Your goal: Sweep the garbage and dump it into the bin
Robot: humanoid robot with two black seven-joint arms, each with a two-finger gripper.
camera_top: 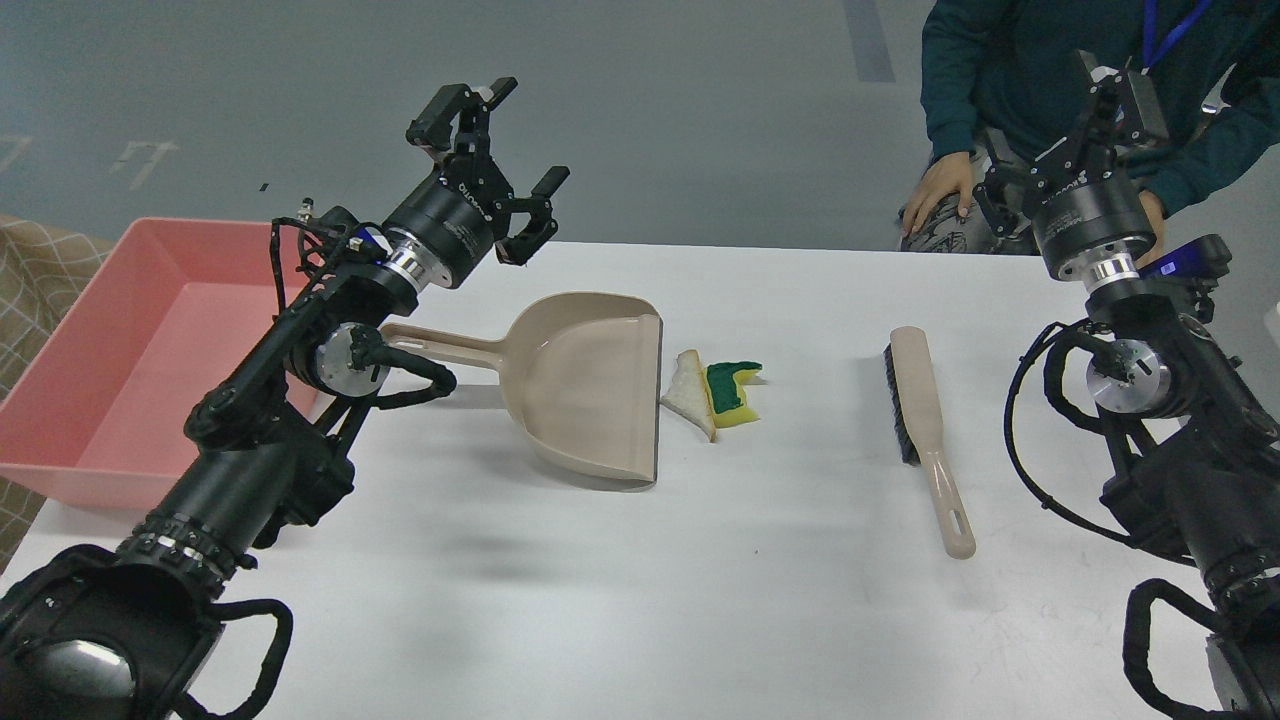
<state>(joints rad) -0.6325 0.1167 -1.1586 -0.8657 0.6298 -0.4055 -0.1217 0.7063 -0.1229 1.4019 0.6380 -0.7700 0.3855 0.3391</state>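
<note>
I expect the dustpan (585,386) to keep the bread slice and sponge piece together when I carry it, because a raised curved side (528,348) goes around its wide bottom.
The garbage lies mid-table: a triangular white bread slice (690,393) and, touching its right side, a yellow sponge piece (733,394) with a green layer. Both sit just off the open mouth of the beige dustpan (590,385), whose handle points left. The beige brush (925,430) with black bristles lies flat to their right. At the table's left edge stands the pink bin (150,350), with nothing in it. My left gripper (530,135) is open and holds nothing, raised above the dustpan's handle. My right gripper (1060,130) is open too, held high at the far right, well clear of the brush.
A person in a dark green top (1000,90) sits behind the table's far right edge, a hand resting just behind my right gripper. The white table (700,600) is bare along its front. A beige patterned surface (40,260) shows beyond the bin.
</note>
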